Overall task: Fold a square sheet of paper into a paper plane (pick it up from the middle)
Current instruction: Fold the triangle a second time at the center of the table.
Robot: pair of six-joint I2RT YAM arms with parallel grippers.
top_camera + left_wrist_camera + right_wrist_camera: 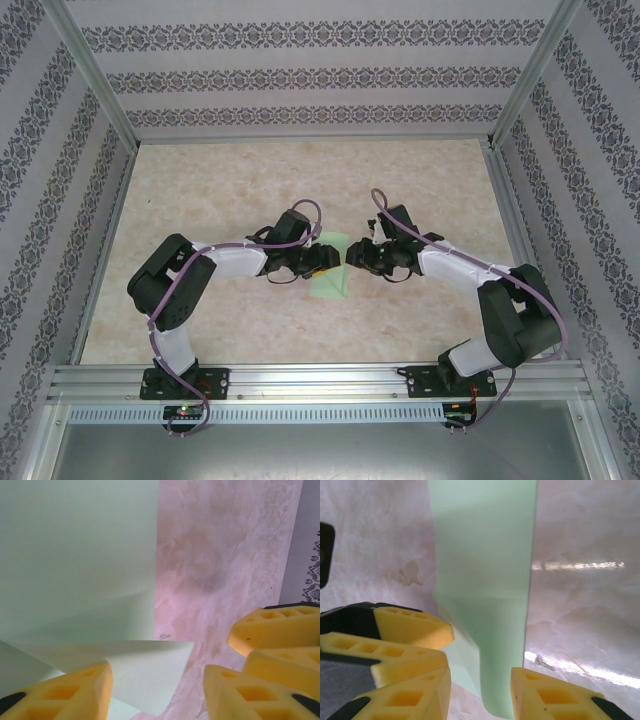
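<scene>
The paper's folded flap (150, 672) stands up off the paper, so next my right gripper closes its fingers and presses the flap down flat near the paper's edge (520, 647).
The square sheet of paper (330, 276) is pale green, partly folded, and lies on the table between the two arms. My left gripper (321, 261) and right gripper (357, 258) face each other over it, almost touching. In the left wrist view a raised folded flap of the paper (145, 672) reaches into the gap of my open left gripper (157, 680), next to one finger. In the right wrist view a creased strip of the paper (490, 580) runs up between the spread fingers of my right gripper (481, 680), unpinched. The paper plane is not formed.
The tabletop (220, 190) is pale marbled beige, walled by patterned panels and an aluminium frame (310, 380) at the near edge. The right gripper's yellow fingers (280, 630) crowd the left wrist view; the left gripper's fingers (395, 632) crowd the right wrist view.
</scene>
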